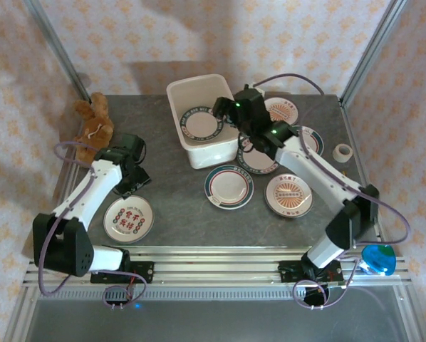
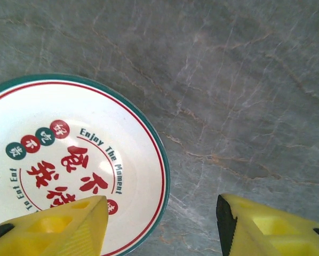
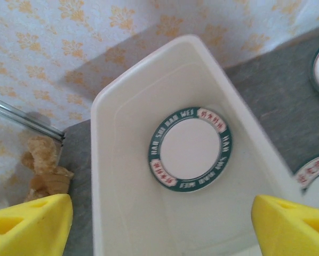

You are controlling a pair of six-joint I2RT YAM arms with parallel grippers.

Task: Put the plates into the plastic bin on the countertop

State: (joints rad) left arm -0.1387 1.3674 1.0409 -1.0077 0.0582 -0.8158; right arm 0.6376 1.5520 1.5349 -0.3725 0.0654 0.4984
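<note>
My left gripper's open fingers are on both sides of the red-lettered plate's rim (image 2: 163, 198). I should keep lowering them until one finger reaches the clear countertop (image 2: 194, 216) beside the plate, then close them.
The off-white plastic bin (image 1: 181, 96) stands at the back of the grey countertop (image 1: 177, 203) with one teal-rimmed plate (image 1: 201, 122) lying flat inside. My right gripper (image 1: 222, 110) hovers open over the bin's right side. In the right wrist view that plate (image 3: 190, 149) lies on the bin floor (image 3: 133, 213) below my right gripper (image 3: 162, 226), which is empty. My left gripper (image 1: 132, 179) stands open just above a red-lettered plate (image 1: 128, 218). In the left wrist view the plate's rim (image 2: 162, 176) lies between the fingers of the left gripper (image 2: 162, 224).
More plates lie right of the bin: a teal-and-red banded one (image 1: 229, 187), an orange-centred one (image 1: 288, 194), others (image 1: 281, 108) partly under the right arm. A brown stuffed toy (image 1: 94, 125) sits at the back left. A tape roll (image 1: 344, 152) lies at the right edge.
</note>
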